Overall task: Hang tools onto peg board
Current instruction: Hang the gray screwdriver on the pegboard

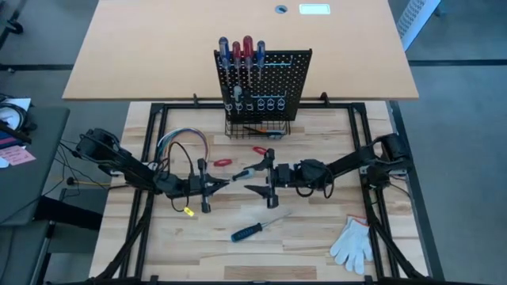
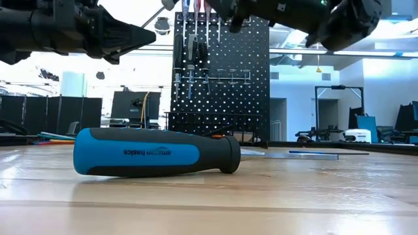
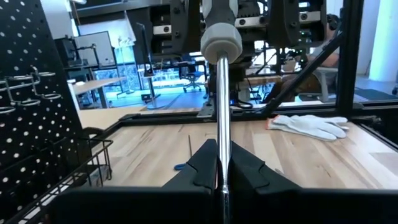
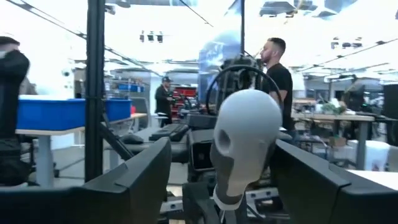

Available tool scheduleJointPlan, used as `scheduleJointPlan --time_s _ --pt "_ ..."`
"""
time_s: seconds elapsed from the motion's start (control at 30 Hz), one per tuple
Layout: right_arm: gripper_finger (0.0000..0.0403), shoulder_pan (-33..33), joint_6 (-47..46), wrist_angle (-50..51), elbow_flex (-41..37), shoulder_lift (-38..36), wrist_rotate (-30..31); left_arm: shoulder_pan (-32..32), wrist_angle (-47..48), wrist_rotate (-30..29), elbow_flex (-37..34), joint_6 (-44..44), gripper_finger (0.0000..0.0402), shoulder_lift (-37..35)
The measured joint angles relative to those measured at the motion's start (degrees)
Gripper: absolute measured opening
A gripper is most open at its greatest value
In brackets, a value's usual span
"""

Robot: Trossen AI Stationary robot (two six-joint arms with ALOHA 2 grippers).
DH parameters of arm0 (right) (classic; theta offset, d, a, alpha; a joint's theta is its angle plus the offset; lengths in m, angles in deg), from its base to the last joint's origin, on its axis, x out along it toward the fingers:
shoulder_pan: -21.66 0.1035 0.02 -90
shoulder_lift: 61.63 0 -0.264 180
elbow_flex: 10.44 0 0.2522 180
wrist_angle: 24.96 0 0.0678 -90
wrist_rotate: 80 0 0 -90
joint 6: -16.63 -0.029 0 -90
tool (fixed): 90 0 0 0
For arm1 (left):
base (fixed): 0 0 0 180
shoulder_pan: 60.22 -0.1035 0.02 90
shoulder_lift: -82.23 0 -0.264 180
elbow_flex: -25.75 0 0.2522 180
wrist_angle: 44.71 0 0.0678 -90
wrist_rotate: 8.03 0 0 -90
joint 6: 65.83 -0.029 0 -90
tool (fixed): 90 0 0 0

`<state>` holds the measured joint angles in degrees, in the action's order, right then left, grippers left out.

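My right gripper should take the grey handle [image 1: 248,172] and hang up the screwdriver, because my left gripper is pinching the screwdriver's shaft [image 3: 223,118], which must drop through the peg board's ring.
A screwdriver with a pale grey handle [image 1: 249,169] hangs over the table's middle, between my two grippers. My left gripper [image 1: 214,185] is shut on its metal shaft [image 3: 222,124]. My right gripper [image 1: 265,176] is open; its fingers stand wide on either side of the grey handle [image 4: 247,140] without touching it. The black peg board [image 1: 277,79] stands at the far middle, with several red- and blue-handled screwdrivers [image 1: 240,51] hanging in its holders. A blue-handled screwdriver [image 1: 247,231] lies flat on the table near the front and shows close up in the low view [image 2: 150,153]. My left gripper pinches the screwdriver's bare shaft [image 3: 222,163] between its two fingers, at the end away from the handle. The fingers come level from the table's left. The screwdriver is lifted clear, sloping up towards its handle, which points at my right gripper.
A white glove [image 1: 352,241] lies at the front right. A looped bundle of coloured wires [image 1: 182,142] lies at the left. Two small red tools [image 1: 223,162] [image 1: 260,150] lie before the board's wire basket [image 1: 257,127]. People stand in the room behind.
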<state>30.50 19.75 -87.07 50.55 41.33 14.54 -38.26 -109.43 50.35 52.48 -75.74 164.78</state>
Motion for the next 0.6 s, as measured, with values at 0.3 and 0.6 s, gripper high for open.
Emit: scheduleJointPlan --time_s 0.3,0.6 --pt "0.0103 -0.83 -0.05 4.28 3.07 -0.04 -0.20 -0.01 0.77 -0.05 0.00 -0.06 0.0012 0.00" --pt "0.0103 -2.64 0.64 16.06 3.68 -7.88 1.50 -0.07 7.38 -5.22 0.10 0.52 0.0048 -0.02"
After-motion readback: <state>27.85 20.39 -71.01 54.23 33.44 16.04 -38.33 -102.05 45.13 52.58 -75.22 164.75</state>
